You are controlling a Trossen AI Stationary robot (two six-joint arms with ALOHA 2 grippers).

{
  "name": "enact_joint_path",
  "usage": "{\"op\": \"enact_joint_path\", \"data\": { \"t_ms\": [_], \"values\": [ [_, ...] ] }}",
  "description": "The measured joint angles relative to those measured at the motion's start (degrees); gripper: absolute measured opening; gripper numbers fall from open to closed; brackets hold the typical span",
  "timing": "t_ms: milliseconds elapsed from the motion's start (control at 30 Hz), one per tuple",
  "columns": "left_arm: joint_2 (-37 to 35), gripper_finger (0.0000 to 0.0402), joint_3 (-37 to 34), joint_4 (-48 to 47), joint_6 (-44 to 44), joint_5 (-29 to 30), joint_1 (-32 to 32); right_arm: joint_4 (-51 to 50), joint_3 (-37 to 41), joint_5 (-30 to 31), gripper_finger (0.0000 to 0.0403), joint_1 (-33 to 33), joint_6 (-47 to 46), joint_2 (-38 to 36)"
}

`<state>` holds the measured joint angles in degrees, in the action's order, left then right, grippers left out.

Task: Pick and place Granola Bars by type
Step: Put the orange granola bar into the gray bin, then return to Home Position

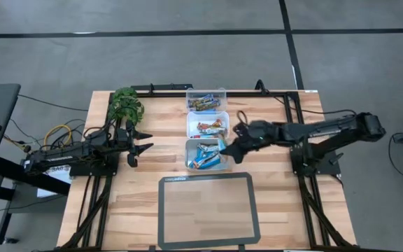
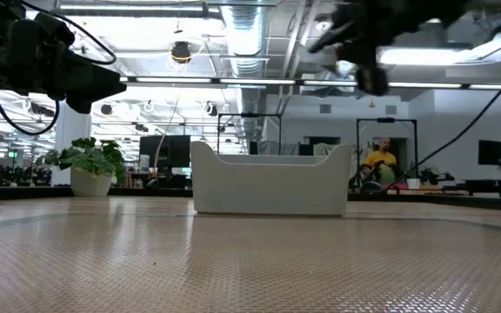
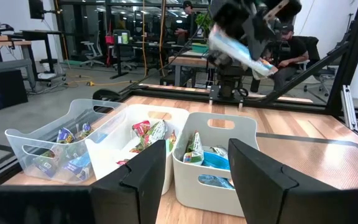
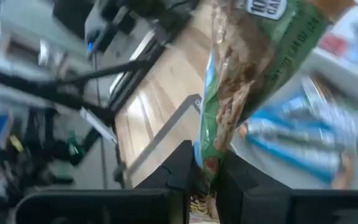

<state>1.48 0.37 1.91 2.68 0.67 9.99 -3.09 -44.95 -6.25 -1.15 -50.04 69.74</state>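
My right gripper should go on moving the green bar (image 1: 222, 144), now raised clear above the near tub's open top, inward over that tub's bars (image 1: 206, 157) and let go there.
Three tubs stand in a row at the table's middle: the far one (image 1: 206, 100), the middle one (image 1: 208, 124) and the near one (image 1: 206, 155), each with wrapped granola bars lying inside. My right gripper (image 1: 228, 150) hovers at the near tub's right rim, shut on a green-wrapped granola bar (image 4: 229, 93). From the left wrist view that bar (image 3: 238, 53) slants in the air above the tubs. My left gripper (image 1: 143, 140) waits open at the table's left, level, pointing at the tubs, nothing between its fingers (image 3: 148, 168). My right gripper pinches one end of the green bar (image 4: 209, 163) between its two fingers (image 4: 182, 163). The rest of the bar sticks out past the fingertips. It is lifted clear, slanting above the near tub.
A potted green plant (image 1: 126, 105) stands at the far left of the table. A dark-framed rectangular mat (image 1: 208, 210) lies at the near middle. Bare wood shows on both sides of the tubs. A person sits in the room beyond the table (image 2: 381, 165).
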Motion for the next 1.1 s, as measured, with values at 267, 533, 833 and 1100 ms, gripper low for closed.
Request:
{"op": "enact_joint_path", "data": {
  "t_ms": [267, 533, 833, 1100],
  "values": [
    [0.01, 0.0167, 0.00, -0.01, -0.02, 0.00, 0.01, -13.39, -13.36, -7.68, 0.0036, 5.26, 28.15, 11.71],
    [0.02, 0.0167, 0.00, -0.02, -0.02, 0.00, -0.01, -24.32, -20.86, -7.05, 0.0041, 7.43, 50.23, 21.54],
    [0.00, 0.0167, -0.01, 0.00, 0.00, 0.00, -0.01, -24.93, -21.68, -5.79, 0.0110, 6.99, 55.04, 24.49],
    [0.00, 0.0167, -0.01, -0.02, 0.00, 0.02, 0.01, -20.50, -16.46, -4.98, 0.0201, 6.29, 54.61, 18.13]
  ]
}}
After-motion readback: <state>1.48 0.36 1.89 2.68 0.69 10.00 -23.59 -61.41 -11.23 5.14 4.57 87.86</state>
